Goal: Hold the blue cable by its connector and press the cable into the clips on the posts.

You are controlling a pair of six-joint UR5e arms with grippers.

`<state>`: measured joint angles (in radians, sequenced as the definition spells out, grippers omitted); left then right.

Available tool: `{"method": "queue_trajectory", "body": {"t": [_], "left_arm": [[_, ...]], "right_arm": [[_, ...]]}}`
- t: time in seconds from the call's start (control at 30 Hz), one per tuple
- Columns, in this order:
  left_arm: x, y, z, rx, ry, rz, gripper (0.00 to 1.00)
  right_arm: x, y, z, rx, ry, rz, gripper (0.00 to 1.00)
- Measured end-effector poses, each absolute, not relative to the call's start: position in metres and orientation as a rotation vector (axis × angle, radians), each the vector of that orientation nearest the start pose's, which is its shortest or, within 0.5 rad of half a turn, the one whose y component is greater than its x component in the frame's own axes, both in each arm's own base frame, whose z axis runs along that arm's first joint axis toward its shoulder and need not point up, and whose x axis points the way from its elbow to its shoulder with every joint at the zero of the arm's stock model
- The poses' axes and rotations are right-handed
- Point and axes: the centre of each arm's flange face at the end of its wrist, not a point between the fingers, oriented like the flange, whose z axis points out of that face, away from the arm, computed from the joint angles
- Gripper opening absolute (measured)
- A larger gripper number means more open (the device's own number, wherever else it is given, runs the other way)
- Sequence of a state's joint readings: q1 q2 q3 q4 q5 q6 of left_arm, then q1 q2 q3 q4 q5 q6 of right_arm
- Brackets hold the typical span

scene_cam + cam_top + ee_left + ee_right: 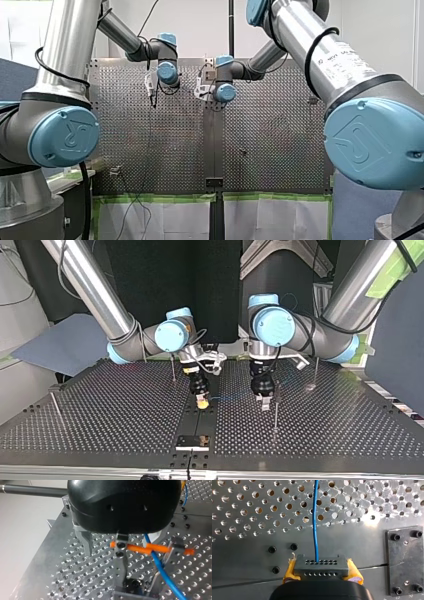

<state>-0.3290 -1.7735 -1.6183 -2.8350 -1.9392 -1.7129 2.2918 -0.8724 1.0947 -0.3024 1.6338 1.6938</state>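
Observation:
The blue cable [315,515] comes out of the connector in a gentle curve [316,550], so the cable will bend into a smooth arc when I move the connector across.
In the right wrist view my right gripper [322,572] has its yellow pads [290,570] shut on the grey connector [320,565]. The blue cable [314,517] leaves the connector and runs straight ahead over the perforated plate. In the top view that gripper [202,403] hovers low at the centre seam. The thin cable [232,398] leads across to my left gripper [265,401]. In the left wrist view my left gripper [122,545] is open, its metal fingers [86,543] astride a post with an orange clip [121,545]. The blue cable [162,572] passes beside that post.
A second clip post [178,547] stands just past the cable. Thin upright posts [275,415] [173,367] [316,371] [55,405] rise from the table. A black plate [192,441] is bolted at the seam near the edge, seen also beside the connector [403,560].

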Motion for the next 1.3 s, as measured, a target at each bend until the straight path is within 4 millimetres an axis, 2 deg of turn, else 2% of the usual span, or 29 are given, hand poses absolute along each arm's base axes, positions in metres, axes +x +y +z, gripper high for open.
{"method": "queue_trajectory", "body": {"t": [0.33,0.4,0.43,0.47,0.5,0.53,0.57,0.6,0.63,0.67,1.3], "left_arm": [[0.503,-0.275,0.392,-0.159,1.472,-0.029,1.00],[0.503,-0.275,0.393,-0.164,1.462,-0.017,0.71],[0.503,-0.275,0.393,-0.165,1.458,-0.013,0.71],[0.503,-0.276,0.394,-0.167,1.454,-0.010,0.51],[0.503,-0.276,0.394,-0.169,1.450,-0.008,0.38],[0.503,-0.276,0.395,-0.171,1.445,-0.008,0.38],[0.504,-0.276,0.396,-0.173,1.437,-0.007,0.26],[0.504,-0.277,0.396,-0.174,1.432,-0.008,0.09],[0.504,-0.277,0.397,-0.174,1.427,-0.009,0.09],[0.504,-0.278,0.398,-0.174,1.421,-0.010,0.00],[0.497,-0.293,0.395,-0.167,1.426,-0.064,0.00]], "right_arm": [[0.598,-0.490,0.309,1.577,-0.906,1.817,0.00],[0.598,-0.491,0.309,1.577,-0.906,1.817,0.00],[0.598,-0.491,0.309,1.577,-0.906,1.817,0.00],[0.598,-0.491,0.309,1.577,-0.907,1.816,0.00],[0.598,-0.491,0.309,1.576,-0.907,1.816,0.00],[0.598,-0.491,0.309,1.577,-0.907,1.816,0.00],[0.598,-0.491,0.309,1.576,-0.907,1.816,0.00],[0.598,-0.491,0.308,1.577,-0.907,1.816,0.00],[0.598,-0.492,0.308,1.577,-0.907,1.815,0.00],[0.598,-0.492,0.308,1.577,-0.907,1.815,0.00],[0.594,-0.494,0.306,1.577,-0.924,1.797,0.00]]}}
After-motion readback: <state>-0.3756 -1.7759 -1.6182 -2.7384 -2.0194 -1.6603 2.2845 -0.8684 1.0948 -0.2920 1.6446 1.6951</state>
